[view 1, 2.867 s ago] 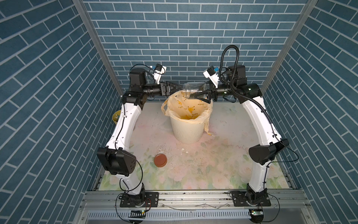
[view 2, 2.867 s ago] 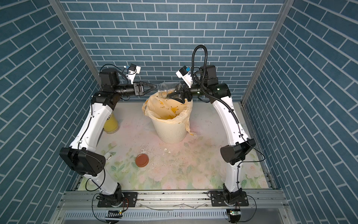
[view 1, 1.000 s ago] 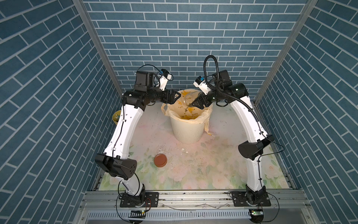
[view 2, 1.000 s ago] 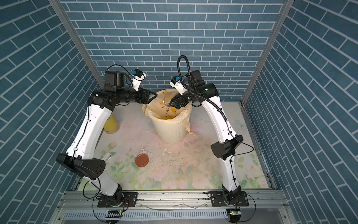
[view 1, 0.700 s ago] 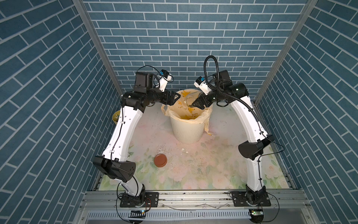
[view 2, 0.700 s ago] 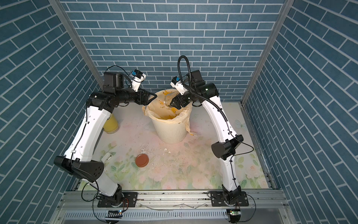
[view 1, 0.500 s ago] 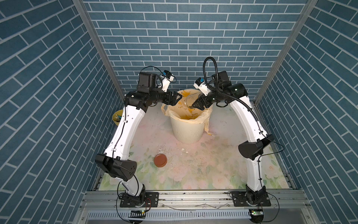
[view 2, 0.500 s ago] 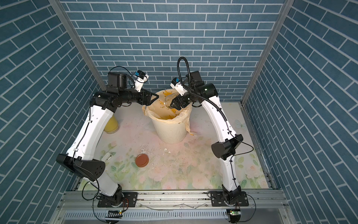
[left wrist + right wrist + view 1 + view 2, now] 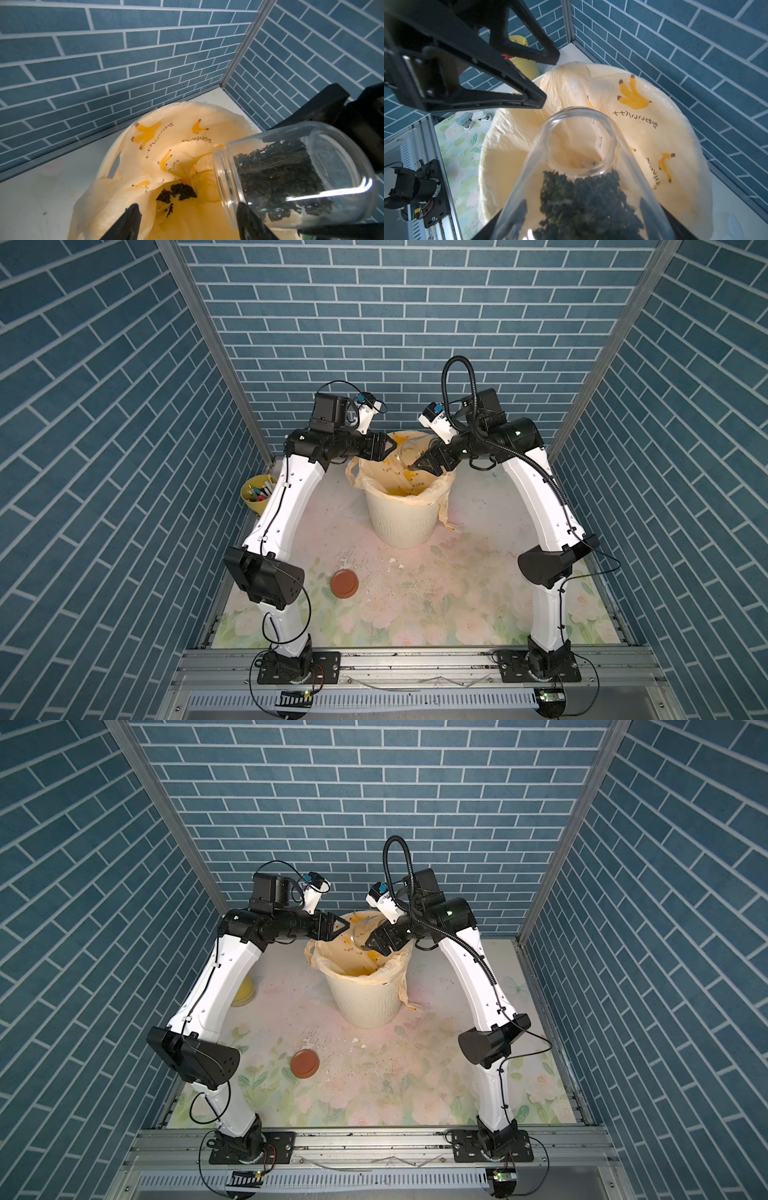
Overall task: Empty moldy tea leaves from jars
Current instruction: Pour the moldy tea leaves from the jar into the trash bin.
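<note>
The tea leaves (image 9: pixel 282 176) are packed in the tilted jar, so the robot's right gripper should keep the jar still while the left gripper reaches to the jar's opening (image 9: pixel 224 188).
My right gripper (image 9: pixel 419 464) (image 9: pixel 370 946) (image 9: pixel 583 207) is shut on the base of the clear glass jar (image 9: pixel 409 452) (image 9: pixel 359 934) (image 9: pixel 291 172) (image 9: pixel 581 145). The jar is lidless and tilted, mouth down over the bin. Dark moldy tea leaves (image 9: pixel 276 172) (image 9: pixel 583 199) lie inside it up to the neck. A small clump of leaves (image 9: pixel 178 192) rests in the bag's fold below. My left gripper (image 9: pixel 390 448) (image 9: pixel 343 926) (image 9: pixel 188 209) (image 9: pixel 548 79) is open and empty above the bin's rim. One of its fingertips (image 9: pixel 245 212) stands close to the jar's neck.
The cream ribbed bin (image 9: pixel 401 522) (image 9: pixel 365 1006) with a banana-print bag stands at the back middle. The reddish-brown lid (image 9: pixel 344 584) (image 9: pixel 304 1063) lies on the floral mat, front left of the bin. A yellow cup of pens (image 9: pixel 257 491) sits by the left wall. White crumbs dot the mat.
The right gripper has kept the jar almost still, tilted in the bin's mouth. The left gripper has moved right, toward the jar's mouth, and its jaws have narrowed a little.
</note>
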You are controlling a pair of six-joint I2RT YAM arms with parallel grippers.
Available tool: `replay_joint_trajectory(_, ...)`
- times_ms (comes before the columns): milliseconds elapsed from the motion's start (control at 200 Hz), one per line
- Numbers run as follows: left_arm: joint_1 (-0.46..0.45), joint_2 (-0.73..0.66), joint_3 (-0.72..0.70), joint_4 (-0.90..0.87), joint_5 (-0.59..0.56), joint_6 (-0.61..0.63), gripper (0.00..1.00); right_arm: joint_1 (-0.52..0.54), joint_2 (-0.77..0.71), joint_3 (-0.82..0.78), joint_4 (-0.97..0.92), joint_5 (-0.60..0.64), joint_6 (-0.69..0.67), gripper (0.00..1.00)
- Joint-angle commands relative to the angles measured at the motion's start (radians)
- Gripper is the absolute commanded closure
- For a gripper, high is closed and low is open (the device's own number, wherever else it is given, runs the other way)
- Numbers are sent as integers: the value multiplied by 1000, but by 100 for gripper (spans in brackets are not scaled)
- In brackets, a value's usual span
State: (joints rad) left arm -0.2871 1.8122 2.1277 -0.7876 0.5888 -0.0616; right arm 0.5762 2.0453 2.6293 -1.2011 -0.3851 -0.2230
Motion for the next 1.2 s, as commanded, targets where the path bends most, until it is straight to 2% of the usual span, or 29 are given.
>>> replay_joint_trajectory(0, 34, 8, 15, 99, 208, -103, 28, 5, -68, -2, 24, -16, -43, 100)
replay_joint_trajectory(75, 42, 18, 20, 119, 297, -131, 29, 5, -78, -7, 29, -16, -47, 100)
replay_joint_trajectory(165, 42, 41, 61, 64, 351, -108, 25, 5, -84, -13, 35, -24, -56, 100)
replay_joint_trajectory(310, 40, 88, 127, -27, 389, -86, 22, 7, -82, -12, 31, -34, -64, 100)
replay_joint_trajectory(530, 10, 127, 179, -100, 370, -52, 24, 7, -71, -10, 42, -32, -70, 100)
replay_joint_trajectory(860, -7, 112, 134, -63, 377, -69, 30, 10, -57, -6, 59, -51, -62, 100)
replay_joint_trajectory(1195, -21, 53, -4, 56, 377, -122, 31, 16, -54, -7, 85, -47, -56, 100)
